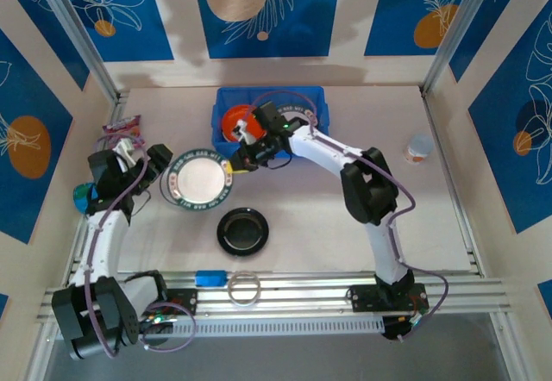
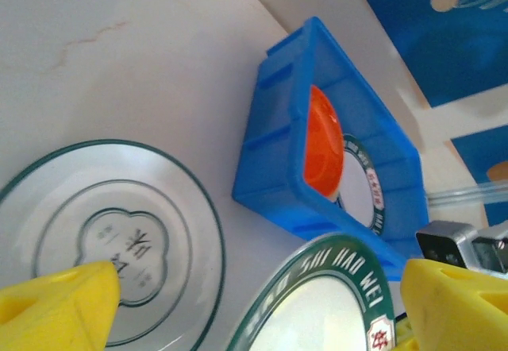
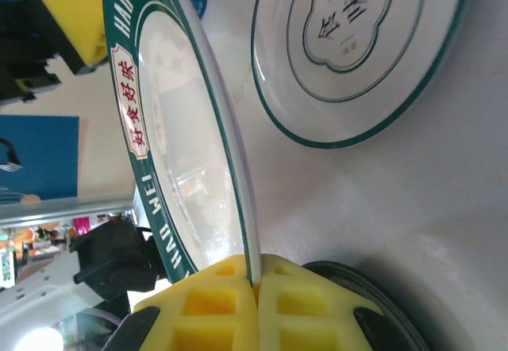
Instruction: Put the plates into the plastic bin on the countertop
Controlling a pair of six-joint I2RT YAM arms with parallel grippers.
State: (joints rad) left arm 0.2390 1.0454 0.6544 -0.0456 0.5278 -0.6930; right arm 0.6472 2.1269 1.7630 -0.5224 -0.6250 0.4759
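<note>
My gripper will lower the held plate [image 1: 200,179] into the bin, and the held plate should nest over the green-rimmed plate [image 1: 299,109] because their broad lettered rims match.
My right gripper [image 1: 235,159] [image 3: 255,281] is shut on the rim of a white plate with a broad green lettered rim [image 1: 200,178] [image 3: 178,144] [image 2: 333,307], tilting it up off the countertop [image 1: 328,226]. Beneath and beside it lies a white plate with a thin green line [image 3: 357,49] [image 2: 103,232]. A black plate [image 1: 242,231] [image 3: 389,299] lies nearer the arms. The blue plastic bin [image 1: 226,105] [image 2: 274,156] holds an orange plate [image 1: 235,125] [image 2: 324,152] and a green-rimmed plate [image 2: 371,196]. My left gripper [image 1: 162,162] [image 2: 254,319] stands open at the held plate's left edge, with its yellow fingers [image 2: 55,307] apart.
A clear ring [image 1: 244,288] and a small blue lid [image 1: 211,277] lie by the metal rail [image 1: 328,290]. A teal object [image 1: 84,196] sits at the left wall, a small packet [image 1: 122,127] at the back left, and a small cup [image 1: 420,148] at the right.
</note>
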